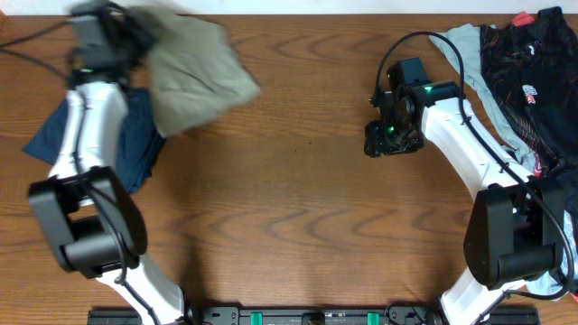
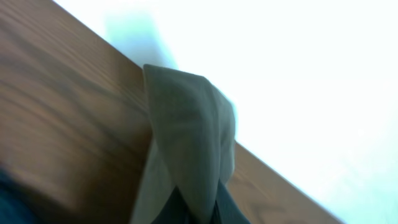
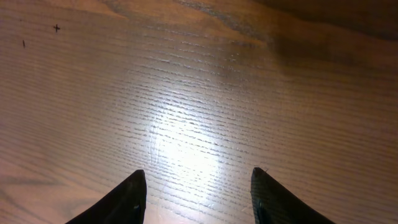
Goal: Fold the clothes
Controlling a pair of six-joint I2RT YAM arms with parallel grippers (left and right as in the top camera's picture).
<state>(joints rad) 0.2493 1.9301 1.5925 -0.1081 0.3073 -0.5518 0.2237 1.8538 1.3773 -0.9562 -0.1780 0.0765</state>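
My left gripper is holding the khaki-beige shorts [image 1: 197, 74], which hang free beside the dark blue garment [image 1: 139, 137]. It should keep going until it is over that garment and let go of the shorts on top.
The khaki-beige shorts [image 1: 191, 74] hang bunched from my left gripper [image 1: 135, 32] at the far left of the table, blurred with motion. In the left wrist view the khaki cloth [image 2: 189, 143] is pinched between my left fingers [image 2: 199, 214] and hangs in the air above the table. My right gripper [image 1: 384, 140] is open and empty, pointing down just above bare wood at the middle right; its two dark fingertips [image 3: 198, 186] show wide apart in the right wrist view.
A dark blue garment [image 1: 135, 144] lies under my left arm at the left. A pile of other clothes [image 1: 519, 63], black and pale grey, lies at the far right. The wooden table [image 1: 298, 208] stretches between the arms.
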